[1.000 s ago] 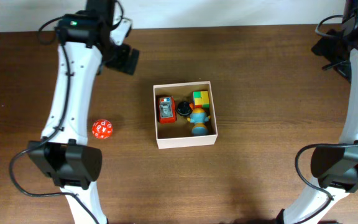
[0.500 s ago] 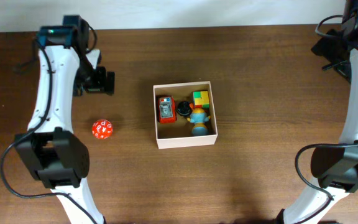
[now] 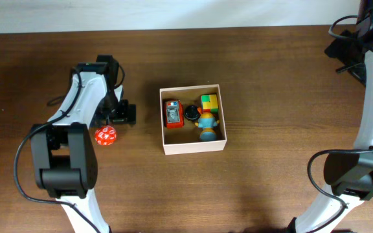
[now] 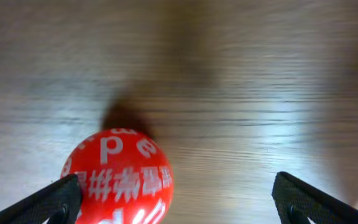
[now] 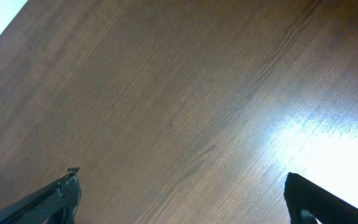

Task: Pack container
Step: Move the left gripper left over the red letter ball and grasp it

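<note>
My left gripper's fingers are open wider than the red ball [image 3: 105,135], which lies free. I should therefore keep centring over the ball [image 4: 122,177] until both fingers are on either side of it, then close.
The container [image 3: 193,148] is a square white-walled box with a tan inside, in the middle of the table. It holds a red toy [image 3: 172,113], a black round piece [image 3: 191,112], a green-yellow block [image 3: 209,103] and a blue-orange figure [image 3: 206,124]. A red ball with white characters [image 3: 106,135] lies on the table left of the container. My left gripper [image 3: 116,116] is open just above it. In the left wrist view the ball [image 4: 118,175] sits by the left finger, between the open jaws [image 4: 179,208]. My right gripper [image 3: 348,48] is open and empty at the far right.
The brown wooden table [image 3: 271,97] carries nothing else. The table's back edge [image 3: 238,27] meets a white wall. The right wrist view shows only bare wood [image 5: 179,112].
My left arm has swung from the back left down and toward the red ball, so the ball now sits between its open jaws. The right arm has not moved.
</note>
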Tool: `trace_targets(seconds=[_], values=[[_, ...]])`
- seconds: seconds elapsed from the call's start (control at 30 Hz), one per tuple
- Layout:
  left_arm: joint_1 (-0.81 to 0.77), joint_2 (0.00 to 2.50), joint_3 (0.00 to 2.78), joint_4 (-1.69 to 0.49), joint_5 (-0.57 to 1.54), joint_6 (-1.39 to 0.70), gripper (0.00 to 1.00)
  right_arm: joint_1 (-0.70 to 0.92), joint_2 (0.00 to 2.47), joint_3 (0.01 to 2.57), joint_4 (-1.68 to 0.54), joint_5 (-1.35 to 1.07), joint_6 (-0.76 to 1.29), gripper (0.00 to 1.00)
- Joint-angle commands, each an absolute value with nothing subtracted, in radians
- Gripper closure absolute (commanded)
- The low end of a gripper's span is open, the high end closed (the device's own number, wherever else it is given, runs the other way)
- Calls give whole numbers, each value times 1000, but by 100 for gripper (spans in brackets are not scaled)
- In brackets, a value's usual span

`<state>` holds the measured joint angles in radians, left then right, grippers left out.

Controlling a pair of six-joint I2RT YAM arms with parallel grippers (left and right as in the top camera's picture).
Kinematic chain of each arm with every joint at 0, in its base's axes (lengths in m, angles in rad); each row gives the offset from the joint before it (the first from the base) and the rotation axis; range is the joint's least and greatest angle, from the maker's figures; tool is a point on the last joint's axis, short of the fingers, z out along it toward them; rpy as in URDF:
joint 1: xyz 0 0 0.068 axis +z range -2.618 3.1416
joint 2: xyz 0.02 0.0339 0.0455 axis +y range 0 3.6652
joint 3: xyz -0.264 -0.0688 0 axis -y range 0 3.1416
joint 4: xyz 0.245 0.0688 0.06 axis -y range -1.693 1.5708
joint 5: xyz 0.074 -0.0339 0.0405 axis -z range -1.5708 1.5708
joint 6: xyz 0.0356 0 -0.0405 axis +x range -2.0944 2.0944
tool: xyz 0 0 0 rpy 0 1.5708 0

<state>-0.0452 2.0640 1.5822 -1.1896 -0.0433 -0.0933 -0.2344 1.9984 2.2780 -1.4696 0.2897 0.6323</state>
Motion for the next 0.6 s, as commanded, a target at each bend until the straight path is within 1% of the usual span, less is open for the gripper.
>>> trace_targets(seconds=[0.0, 0.43, 0.57], values=[[-15, 2021, 1517, -1166, -22, -119, 1, -236, 1987, 2296, -1470, 296, 645, 1], [18, 2021, 1513, -1172, -25, -119, 1, -236, 1987, 2296, -1470, 296, 645, 1], [18, 2021, 1512, -1210, -78, -119, 1, -236, 1987, 2296, -1470, 296, 645, 1]])
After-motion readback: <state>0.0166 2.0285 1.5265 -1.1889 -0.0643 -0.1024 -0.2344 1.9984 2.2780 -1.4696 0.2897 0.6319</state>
